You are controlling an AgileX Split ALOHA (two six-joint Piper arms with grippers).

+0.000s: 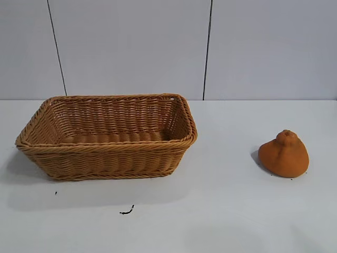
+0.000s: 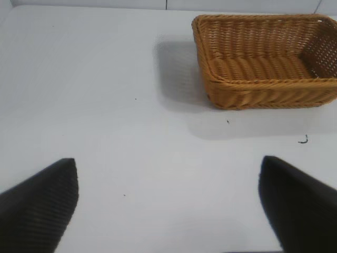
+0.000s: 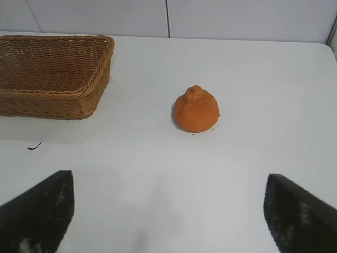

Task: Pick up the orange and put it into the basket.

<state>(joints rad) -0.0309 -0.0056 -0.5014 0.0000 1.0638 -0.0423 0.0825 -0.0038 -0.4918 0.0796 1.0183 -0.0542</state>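
Note:
My gripper will reveal more specks hidden under or behind the orange when I lift it, since dark specks (image 1: 291, 179) peek out along the orange's lower edge (image 1: 284, 155).
The orange (image 1: 284, 153) is a dull-orange fruit with a knobby bump on top; it lies on the white table at the right. It also shows in the right wrist view (image 3: 196, 109), well ahead of my right gripper (image 3: 169, 211), which is open and empty. The basket (image 1: 108, 150) is a tan woven wicker box with a braided rim, standing empty at the left. It shows in the left wrist view (image 2: 266, 97) far from my left gripper (image 2: 168, 205), which is open and empty. Neither arm shows in the exterior view.
A small dark scrap (image 1: 127, 211) lies on the white table (image 1: 221, 211) in front of the basket, with a tiny speck (image 1: 56, 193) to its left. A grey panelled wall (image 1: 131, 47) stands behind the table.

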